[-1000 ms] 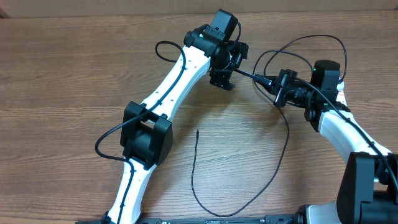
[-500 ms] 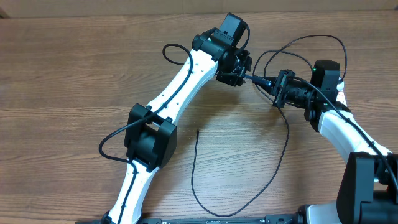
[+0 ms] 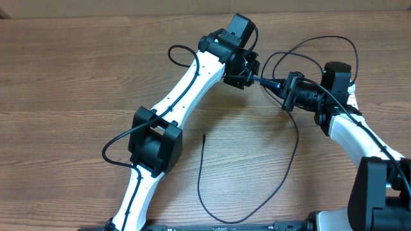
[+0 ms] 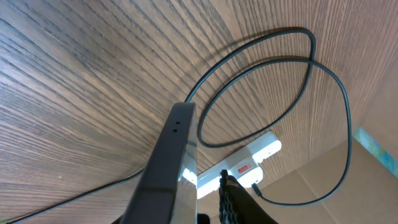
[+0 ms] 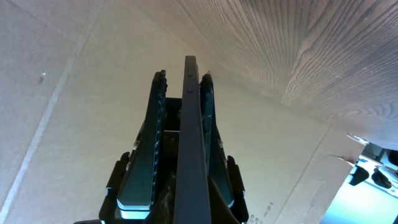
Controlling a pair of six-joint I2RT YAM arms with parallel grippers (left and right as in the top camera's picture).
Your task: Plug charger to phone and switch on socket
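My grippers are both at the phone while the charger's free tip lies loose. So my left gripper should keep hold of the phone, and my right gripper should take the charger's tip.
The phone hangs edge-on above the table between my two grippers. My right gripper is shut on one end of it, and in the right wrist view both fingers press the dark slab. My left gripper stands round the other end. In the left wrist view the phone fills the jaws, with a narrow gap to the one finger that shows. The charger lies slack on the wood, its free tip mid-table. The white socket lies beyond, a sliver by the right arm.
Loops of the black cable lie on the wood near the socket, and one small plug end rests beside it. A cardboard wall stands past the table's far edge. The left arm crosses the table's middle diagonally.
My left gripper has moved right to the phone's free end and its jaws have narrowed round it. The right gripper and the phone have stayed still.
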